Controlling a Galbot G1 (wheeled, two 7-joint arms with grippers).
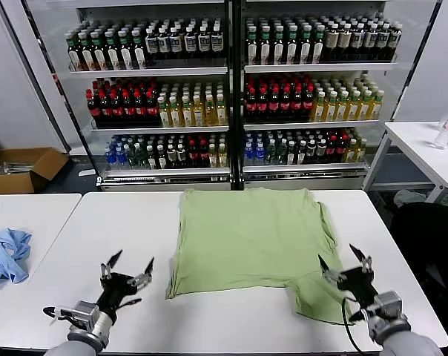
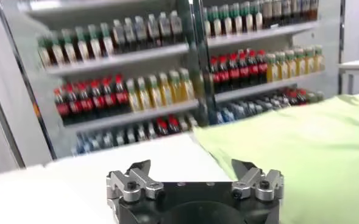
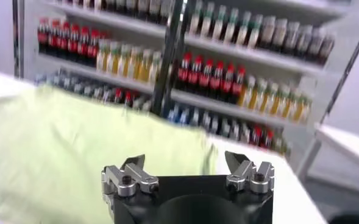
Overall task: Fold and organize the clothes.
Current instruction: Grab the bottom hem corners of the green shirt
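Note:
I keep moving to the light green shirt's near corner [image 1: 172, 294], which lies flat and free next to my open left gripper, until my fingers are on both sides of the hem [image 1: 179, 292].
A light green shirt [image 1: 248, 241] lies spread flat on the white table [image 1: 120, 230], plain side up, with no buttons or print patch showing. Its near right corner hangs toward the front edge. My left gripper [image 1: 130, 268] is open and empty over bare table, just left of the shirt's near left corner. My right gripper [image 1: 344, 262] is open and empty over the shirt's near right corner. The shirt also shows in the left wrist view [image 2: 307, 146] and the right wrist view [image 3: 75, 140], beyond each open gripper [image 2: 194, 170] [image 3: 185, 164].
A light blue garment [image 1: 5, 254] lies on a second white table at the left. A drinks fridge [image 1: 231, 89] full of bottles stands behind. Another white table [image 1: 432, 148] with a bottle is at the far right. A cardboard box [image 1: 24, 167] sits on the floor.

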